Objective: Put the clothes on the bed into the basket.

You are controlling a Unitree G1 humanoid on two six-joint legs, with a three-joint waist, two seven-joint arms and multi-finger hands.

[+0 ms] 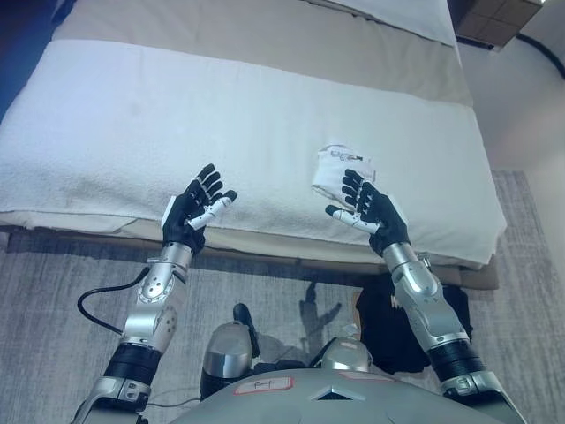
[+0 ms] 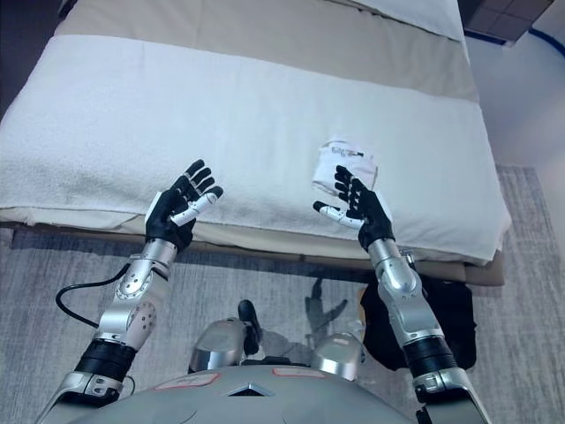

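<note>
The white garment (image 1: 339, 165) is lying in a small loose fold (image 1: 327, 186). The garment will open into a long, sagging piece of cloth when I lift one end of it.
A small white folded garment (image 1: 342, 168) with dark print lies on the white bed cover (image 1: 177, 124), near the bed's front right part. My right hand (image 1: 371, 208) is open and raised just in front of the garment, partly overlapping its near edge in view; it holds nothing. My left hand (image 1: 194, 212) is open and raised over the bed's front edge, well left of the garment, empty. A black garment with a small white logo lies in a heap low down by the bed's front right, partly hidden behind my right forearm.
The bed runs across the view, with a beige band (image 1: 265, 40) and a white pillow (image 1: 397, 11) at the far end. A grey rug (image 1: 53, 283) covers the floor in front. A dark nightstand (image 1: 494, 18) stands at the far right.
</note>
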